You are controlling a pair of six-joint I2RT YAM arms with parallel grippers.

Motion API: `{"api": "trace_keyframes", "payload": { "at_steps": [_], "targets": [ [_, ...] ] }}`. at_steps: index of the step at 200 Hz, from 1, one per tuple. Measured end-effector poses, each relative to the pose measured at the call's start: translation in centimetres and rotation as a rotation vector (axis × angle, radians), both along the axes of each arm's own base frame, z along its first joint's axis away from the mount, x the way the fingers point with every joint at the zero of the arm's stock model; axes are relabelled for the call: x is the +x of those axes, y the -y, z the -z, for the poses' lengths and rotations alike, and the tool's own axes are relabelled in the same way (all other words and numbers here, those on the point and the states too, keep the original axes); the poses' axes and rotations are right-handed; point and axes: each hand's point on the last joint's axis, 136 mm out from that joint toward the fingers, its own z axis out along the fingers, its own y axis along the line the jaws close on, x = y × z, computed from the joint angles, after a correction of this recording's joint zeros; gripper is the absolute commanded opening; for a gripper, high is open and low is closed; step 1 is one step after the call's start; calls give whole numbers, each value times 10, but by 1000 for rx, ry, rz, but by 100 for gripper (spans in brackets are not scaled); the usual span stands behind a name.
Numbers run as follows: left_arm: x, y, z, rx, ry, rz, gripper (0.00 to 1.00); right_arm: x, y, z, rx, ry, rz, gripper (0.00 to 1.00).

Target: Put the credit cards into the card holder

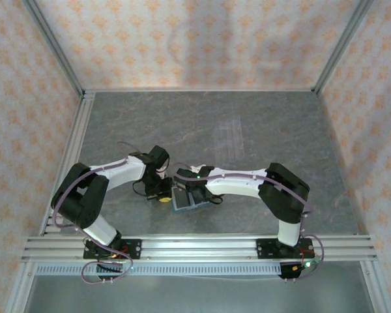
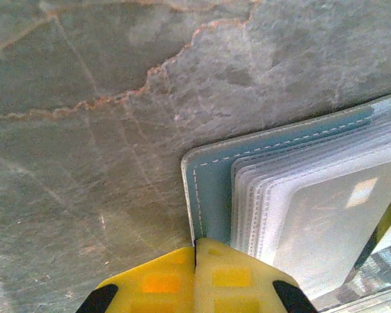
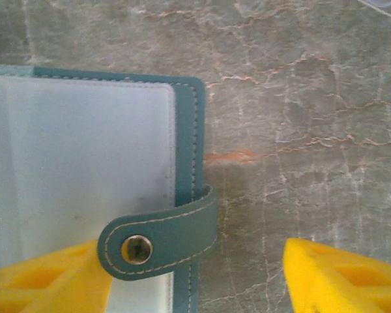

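The strap cover [image 3: 189,156] must land at the sleeve-side edge [image 2: 194,192], where my left gripper is now. My left gripper should move away, and my right gripper should fold the cover over.
The teal card holder [image 1: 184,199] lies open on the table between both arms. My left gripper [image 1: 163,197] is shut, its yellow tips [image 2: 196,242] resting on the left edge of the holder's stitched cover [image 2: 215,182], beside a stack of clear plastic sleeves [image 2: 300,195]. My right gripper [image 3: 192,251] is open over the holder's other side [image 3: 186,130]. One finger [image 3: 45,277] is over the pale inner pocket, the other [image 3: 339,274] over bare table. The strap [image 3: 176,231] with its metal stud [image 3: 136,249] curls between them, untouched. The credit cards are out of view.
The grey marbled table [image 1: 247,124] stretches away behind the arms, walled in by patterned panels with metal posts. An aluminium rail [image 1: 202,246] carrying the arm bases runs along the near edge. A faint clear object [image 1: 231,139] stands mid-table.
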Motion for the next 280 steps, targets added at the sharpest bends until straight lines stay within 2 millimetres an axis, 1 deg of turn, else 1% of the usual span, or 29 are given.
{"api": "trace_keyframes", "payload": {
  "at_steps": [39, 63, 90, 114, 127, 138, 157, 169, 179, 187, 194, 208, 218, 222, 238, 258, 280],
  "targets": [
    [0, 0, 0, -2, 4, 0, 0, 5, 6, -2, -32, 37, 3, 25],
    [0, 0, 0, -3, 4, 2, 0, 6, 6, -6, -24, 47, 5, 0],
    [-2, 5, 1, -3, 2, 18, 0, 6, 3, -19, 14, 55, -9, 0],
    [-2, 15, 1, -20, -14, 28, 0, 1, -9, -42, 145, 53, -21, 0],
    [-2, 19, 1, -27, -28, 21, 0, -2, -21, -57, 250, 47, -28, 0],
    [-2, 22, 1, -40, -37, 13, 0, -5, -35, -70, 355, 34, -34, 0],
    [-2, 27, 1, -68, -55, -3, 0, -10, -61, -79, 501, -5, -40, 0],
    [-1, 31, 1, -88, -63, -11, 0, -14, -75, -77, 569, -46, -37, 0],
    [-1, 32, 0, -95, -65, -16, 0, -17, -87, -71, 611, -86, -33, 0],
    [-1, 33, 0, -97, -66, -19, 0, -20, -95, -64, 637, -121, -28, 6],
    [0, 30, 0, -88, -65, -23, 0, -21, -99, -57, 650, -143, -17, 14],
    [0, 21, 0, -62, -68, -42, 0, -18, -103, -54, 687, -174, 8, 20],
    [1, 14, -2, -35, -53, -49, 0, -17, -106, -50, 716, -196, 27, 30],
    [1, 11, -5, -23, -44, -51, 0, -17, -107, -47, 725, -204, 29, 31],
    [2, 1, -20, -6, 8, -56, 0, -22, -109, -36, 755, -249, 43, 35],
    [1, -15, -42, -4, 71, -83, 0, -27, -110, -28, 785, -304, 57, 34],
    [-4, -34, -54, 8, 100, -128, 1, -27, -120, -20, 825, -354, 63, 34]
  ]
}}
